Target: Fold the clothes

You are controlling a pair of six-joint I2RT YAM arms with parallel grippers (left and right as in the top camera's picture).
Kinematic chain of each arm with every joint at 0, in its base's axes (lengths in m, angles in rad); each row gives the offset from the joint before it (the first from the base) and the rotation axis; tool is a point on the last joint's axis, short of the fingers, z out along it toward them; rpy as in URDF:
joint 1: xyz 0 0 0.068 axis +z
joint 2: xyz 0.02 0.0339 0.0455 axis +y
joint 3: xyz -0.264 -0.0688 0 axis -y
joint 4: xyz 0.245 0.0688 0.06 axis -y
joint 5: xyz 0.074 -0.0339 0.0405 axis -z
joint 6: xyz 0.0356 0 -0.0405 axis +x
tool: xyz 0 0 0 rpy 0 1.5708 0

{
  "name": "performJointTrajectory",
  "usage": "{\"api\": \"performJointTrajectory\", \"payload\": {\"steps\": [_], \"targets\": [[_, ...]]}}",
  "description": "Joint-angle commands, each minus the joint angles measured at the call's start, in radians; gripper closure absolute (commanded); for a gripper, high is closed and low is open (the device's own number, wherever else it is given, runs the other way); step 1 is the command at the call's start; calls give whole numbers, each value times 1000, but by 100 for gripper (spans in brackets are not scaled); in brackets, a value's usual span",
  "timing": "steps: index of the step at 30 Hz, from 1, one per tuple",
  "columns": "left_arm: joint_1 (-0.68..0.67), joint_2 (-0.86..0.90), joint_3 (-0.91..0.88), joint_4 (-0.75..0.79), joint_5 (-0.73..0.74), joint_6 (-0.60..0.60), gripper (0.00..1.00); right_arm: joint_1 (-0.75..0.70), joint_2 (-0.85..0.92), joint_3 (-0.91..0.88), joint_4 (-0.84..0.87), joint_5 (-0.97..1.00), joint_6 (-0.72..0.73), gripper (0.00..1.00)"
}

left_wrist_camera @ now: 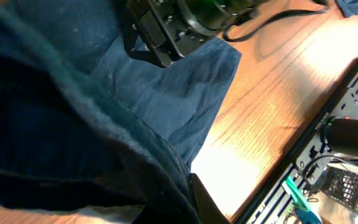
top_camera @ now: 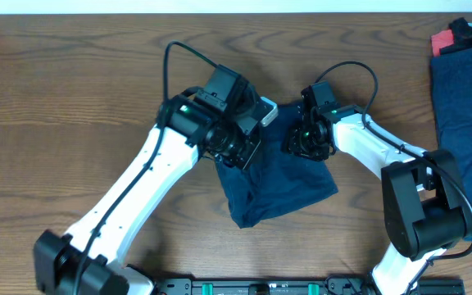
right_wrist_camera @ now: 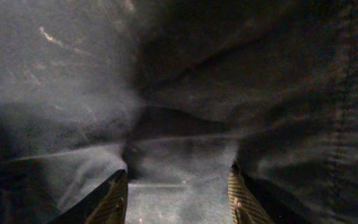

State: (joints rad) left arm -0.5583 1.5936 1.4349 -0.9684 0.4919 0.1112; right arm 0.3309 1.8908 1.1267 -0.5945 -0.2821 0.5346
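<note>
My right gripper is still part open on the garment (top_camera: 298,174) and has no grip on it, so next it will slide off to the right, while my left gripper keeps hold of the cloth (top_camera: 251,174) and then pulls it to the left.
A dark navy garment (top_camera: 277,184) lies crumpled at the middle of the table. My left gripper (top_camera: 248,143) is at its upper left edge and shut on a fold of it. In the left wrist view the cloth (left_wrist_camera: 166,93) drapes over the jaws (left_wrist_camera: 173,205) and hides all but one finger. My right gripper (top_camera: 306,143) is at the garment's upper right edge. Its fingers (right_wrist_camera: 179,193) are partly open, pointing down onto the cloth (right_wrist_camera: 179,81), with fabric between them but not pinched. The right gripper's body also shows in the left wrist view (left_wrist_camera: 166,31).
A pile of blue clothes (top_camera: 465,90) with a red piece (top_camera: 442,39) sits at the right edge of the table. A black rail (top_camera: 260,287) runs along the front edge and also shows in the left wrist view (left_wrist_camera: 328,155). Bare wood surrounds the garment.
</note>
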Motion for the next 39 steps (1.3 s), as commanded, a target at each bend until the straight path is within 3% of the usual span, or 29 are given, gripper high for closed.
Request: {"api": "performJointTrajectory", "payload": {"steps": [1,6,12,18,30,34,39], "targets": [[-3,11,7,16,17,-9,93,-15,-22,-23,-24,5,18,49],[-3,12,7,68,20,-19,93,-53,-135,-23,-47,11,3,48],[-4,5,8,74,21,-19,94,-93,-248,-23,-161,206,3,45],[-44,-31,11,92,21,8,94,-132,-231,-24,-203,225,-36,51],[-108,5,9,103,-23,15,92,-156,-204,-24,-208,226,-44,48],[-108,5,9,96,-85,14,93,-212,-204,-24,-234,238,-88,49],[-102,-4,16,42,-265,14,94,-296,-204,-24,-285,256,-119,52]]}}
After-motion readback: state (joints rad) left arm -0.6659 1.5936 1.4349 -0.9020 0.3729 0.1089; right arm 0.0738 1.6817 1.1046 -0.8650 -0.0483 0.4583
